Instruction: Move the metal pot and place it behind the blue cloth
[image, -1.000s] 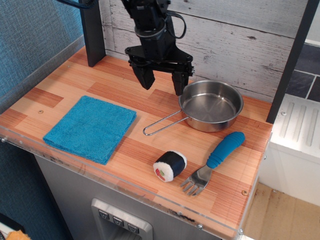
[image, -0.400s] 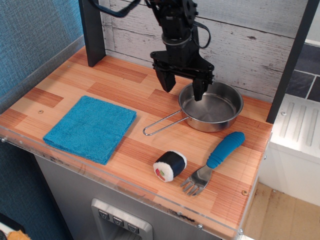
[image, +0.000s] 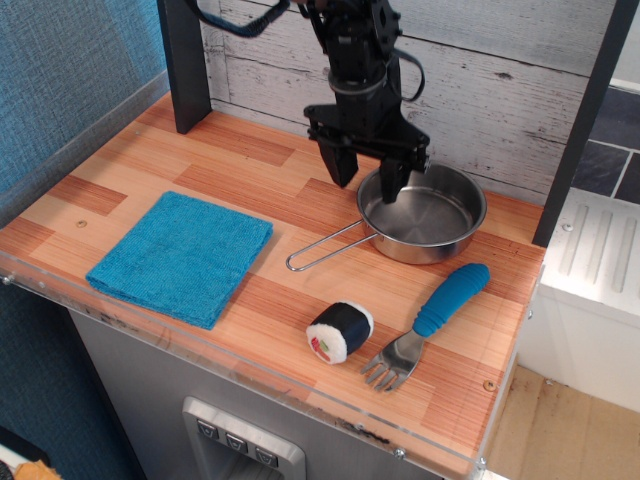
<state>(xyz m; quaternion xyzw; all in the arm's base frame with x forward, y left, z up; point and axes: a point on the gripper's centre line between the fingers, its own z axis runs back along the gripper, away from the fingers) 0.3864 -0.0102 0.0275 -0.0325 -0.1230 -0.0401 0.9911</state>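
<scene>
My gripper will make the metal pot (image: 422, 215) tilt and its far side dip when I lift it, because my fingers go over just one side of the wide rim (image: 362, 197).
The metal pot (image: 425, 215) is a shallow shiny pan at the back right of the wooden table, its thin wire handle (image: 325, 250) pointing to the front left. The blue cloth (image: 182, 256) lies flat at the front left. My black gripper (image: 368, 180) is open and hangs over the pot's left rim, one finger outside the rim and the other finger over the inside. It holds nothing.
A sushi roll toy (image: 339, 331) sits at the front middle. A blue-handled fork (image: 430, 322) lies at the front right. A dark post (image: 185, 62) stands at the back left, against the plank wall. The table edge (image: 300, 395) has a clear lip.
My gripper has moved right from left of the pot to over its left rim, and has come down a little. The pot and cloth have not moved.
</scene>
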